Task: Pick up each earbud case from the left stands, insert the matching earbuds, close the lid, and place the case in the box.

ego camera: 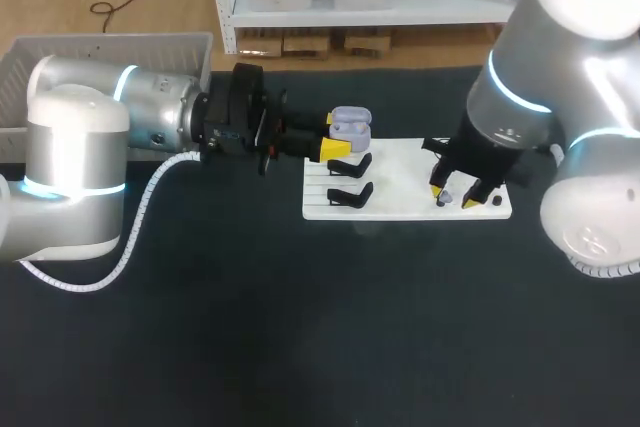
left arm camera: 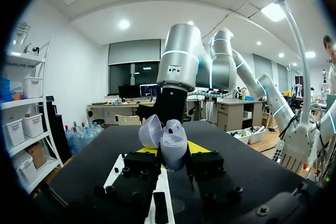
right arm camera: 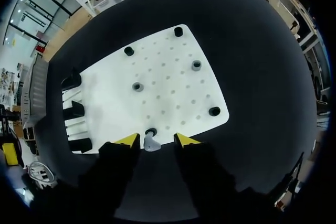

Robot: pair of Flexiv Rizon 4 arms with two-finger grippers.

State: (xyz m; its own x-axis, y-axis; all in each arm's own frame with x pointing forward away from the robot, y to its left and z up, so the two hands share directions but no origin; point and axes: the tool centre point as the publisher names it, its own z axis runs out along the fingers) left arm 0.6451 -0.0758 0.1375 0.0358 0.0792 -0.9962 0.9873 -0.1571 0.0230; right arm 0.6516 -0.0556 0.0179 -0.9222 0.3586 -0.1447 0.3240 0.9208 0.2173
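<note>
I expect the small grey earbud (ego camera: 446,197) to come off when I lift and leave a separate dark peg (right arm camera: 151,131) standing, because the earbud sits over that peg.
A lavender-grey earbud case (ego camera: 351,125) with its lid up is held above the left end of the white board (ego camera: 400,179) by my left gripper (ego camera: 340,139). In the left wrist view the case (left arm camera: 173,142) sits upright between the yellow tips of my left gripper (left arm camera: 171,151), which is shut on it, and the lid (left arm camera: 150,131) leans back. My right gripper (right arm camera: 156,140) points down at the board's near edge. It stands open around a small grey earbud (right arm camera: 151,141) on its peg, with gaps on both sides. In the head view, the right gripper (ego camera: 453,197) hovers over the board's right end.
Black case stands (ego camera: 350,179) sit on the board's left part. Several small dark pegs (right arm camera: 196,65) dot the board (right arm camera: 163,85). A white basket (ego camera: 100,55) stands at the back left behind my left arm. The dark table surrounds the board.
</note>
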